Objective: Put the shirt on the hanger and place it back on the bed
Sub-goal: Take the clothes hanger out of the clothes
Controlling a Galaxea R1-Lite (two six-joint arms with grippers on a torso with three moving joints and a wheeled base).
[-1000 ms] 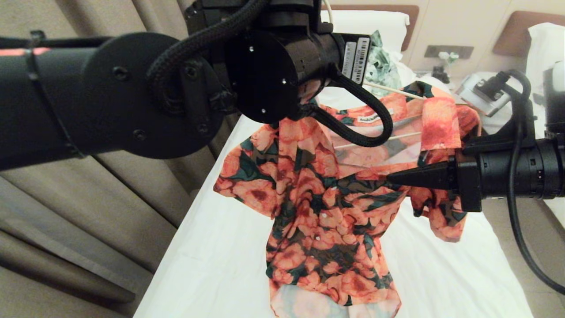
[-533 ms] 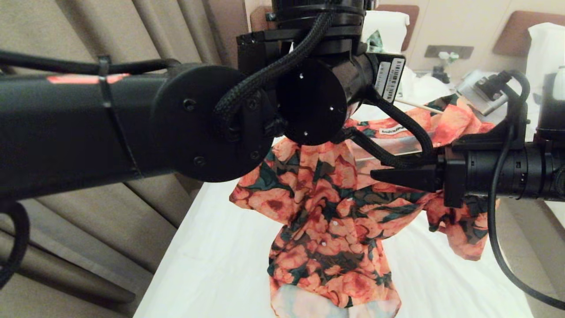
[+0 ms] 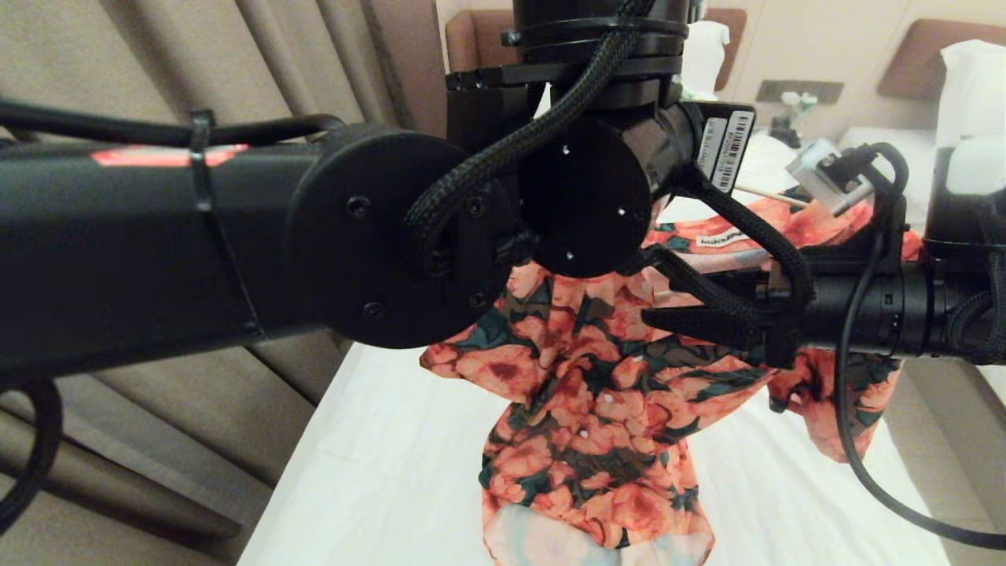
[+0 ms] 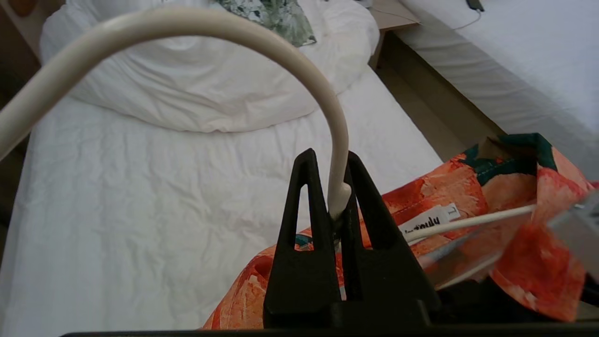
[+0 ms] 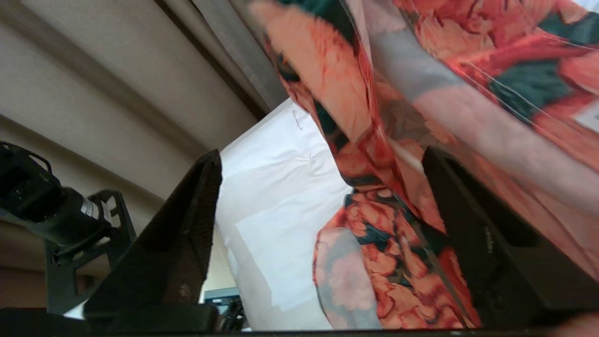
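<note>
I can see the shirt's front edge hanging in a narrow fold below the hanger, so my right gripper should pinch that edge and spread it before it takes the collar's other side.
The floral orange shirt hangs over the white bed, draped on the cream hanger. My left gripper is shut on the hanger at the base of its curved hook, above the collar and neck label. In the head view that gripper is hidden behind my own left arm. My right gripper reaches in from the right at chest height of the shirt. In its wrist view the right gripper stands wide open, and the shirt hangs loose close to one finger.
A bulky white duvet with a green leaf-patterned garment lies at the head of the bed. Beige curtains run along the bed's left side. A second white bed and a nightstand stand to the right.
My right gripper has opened and let go of the shirt's front. The left arm has swung right across the view, carrying hanger and shirt a little rightward; the right shoulder fabric has dropped.
</note>
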